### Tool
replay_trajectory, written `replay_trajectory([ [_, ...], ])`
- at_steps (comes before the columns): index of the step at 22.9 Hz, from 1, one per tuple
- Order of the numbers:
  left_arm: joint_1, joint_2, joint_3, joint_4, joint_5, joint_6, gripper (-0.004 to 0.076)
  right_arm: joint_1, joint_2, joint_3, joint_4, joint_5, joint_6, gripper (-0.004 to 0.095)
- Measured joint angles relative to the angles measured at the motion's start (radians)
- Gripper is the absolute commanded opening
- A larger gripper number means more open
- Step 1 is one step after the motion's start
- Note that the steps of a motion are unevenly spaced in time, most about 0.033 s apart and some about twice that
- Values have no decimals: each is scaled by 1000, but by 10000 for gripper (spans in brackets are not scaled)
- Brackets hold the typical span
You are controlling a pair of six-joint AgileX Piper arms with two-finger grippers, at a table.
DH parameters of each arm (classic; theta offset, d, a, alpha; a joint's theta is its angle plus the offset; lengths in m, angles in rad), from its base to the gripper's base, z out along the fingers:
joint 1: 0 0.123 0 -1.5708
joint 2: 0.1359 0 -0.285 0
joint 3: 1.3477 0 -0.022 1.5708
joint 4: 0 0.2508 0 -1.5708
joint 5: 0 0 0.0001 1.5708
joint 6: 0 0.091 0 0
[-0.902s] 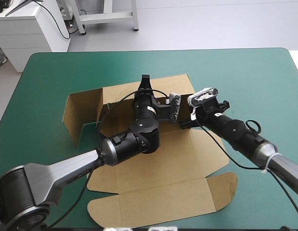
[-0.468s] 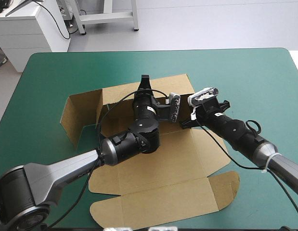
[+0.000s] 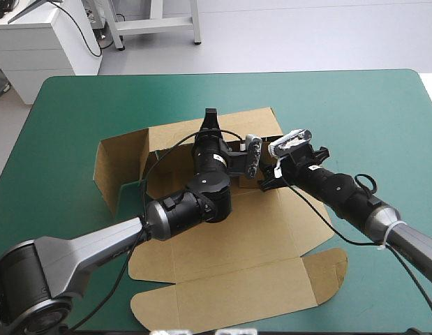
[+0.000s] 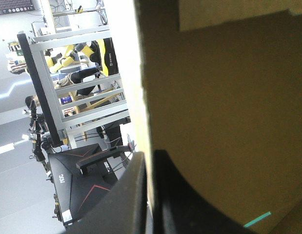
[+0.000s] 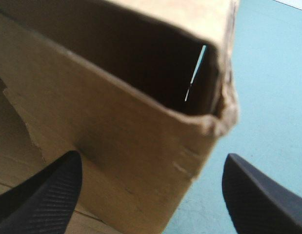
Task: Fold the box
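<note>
I expect the lid (image 3: 226, 227) to follow along, still spread open, when I lift the tray (image 3: 245, 191), because the lid continues from the tray as one sheet.
The brown box (image 3: 229, 237) lies at the middle of the table, its far wall and left wall (image 3: 114, 167) raised and its lid (image 3: 236, 293) flat toward the near edge. My left gripper (image 3: 211, 120) reaches over the far wall's top edge. In the left wrist view it (image 4: 150, 195) is shut on the box (image 4: 229, 122), the board's edge between the black fingers. My right gripper (image 3: 266, 176) sits at the far wall's right end. In the right wrist view it (image 5: 151, 195) is open, with the box's raised corner (image 5: 209, 112) just ahead between the fingers (image 5: 43, 195).
Teal-green cover (image 3: 355, 112) shows on all sides of the box, widest at the right and left sides. A rounded flap (image 3: 327, 269) of the lid lies flat under the right arm near the table's front.
My right gripper has moved a little to the left, closer in on the far wall's right corner. The left gripper keeps its hold on the far wall.
</note>
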Motion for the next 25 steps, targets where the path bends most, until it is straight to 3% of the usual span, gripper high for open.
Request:
replay_trajectory([
  [7,0,0,0,2,-3,0,-1,0,50,-46,0,-20,11,781],
  [11,0,0,0,3,-3,0,-1,0,70,-71,0,-9,16,680],
  [12,0,0,0,3,-3,0,-1,0,70,-71,0,-9,19,622],
  [14,0,0,0,3,-3,0,-1,0,70,-71,0,-9,31,330],
  [15,0,0,0,3,-3,0,-1,0,70,-71,0,-9,35,118],
  [16,0,0,0,3,-2,0,-1,0,70,-71,0,-9,38,-31],
  [25,0,0,0,1,4,1,-1,-1,71,-71,6,-38,57,-2],
])
